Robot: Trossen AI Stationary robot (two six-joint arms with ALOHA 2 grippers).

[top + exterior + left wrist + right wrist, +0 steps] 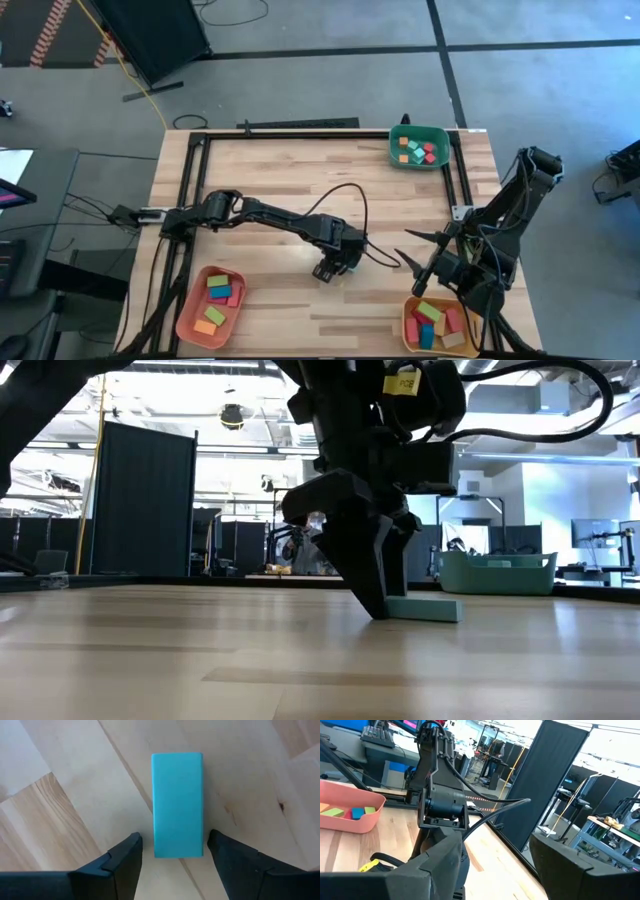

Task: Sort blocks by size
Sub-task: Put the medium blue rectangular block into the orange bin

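Note:
I should keep my left gripper's fingers open and move along to the teal block's middle point(178, 805) before I close them and lift, because they straddle only the teal block's near end point(178, 848).
A teal bar block point(177, 802) lies flat on the wooden table point(280, 170), near its middle front. My left gripper point(175, 846) points steeply down over the block's near end and stands open, one finger on each long side with a narrow gap to the block. In the low view the block point(428, 607) sticks out past the lowered fingers point(375, 575). My right gripper point(495, 850) hangs open and empty above the table's right front, level, facing the left arm point(442, 802).
A green tray point(393, 150) at the far right holds several small blocks. A salmon tray point(185, 315) at the front left and a yellow tray point(408, 320) at the front right hold several bigger blocks. A black frame point(300, 128) borders the table.

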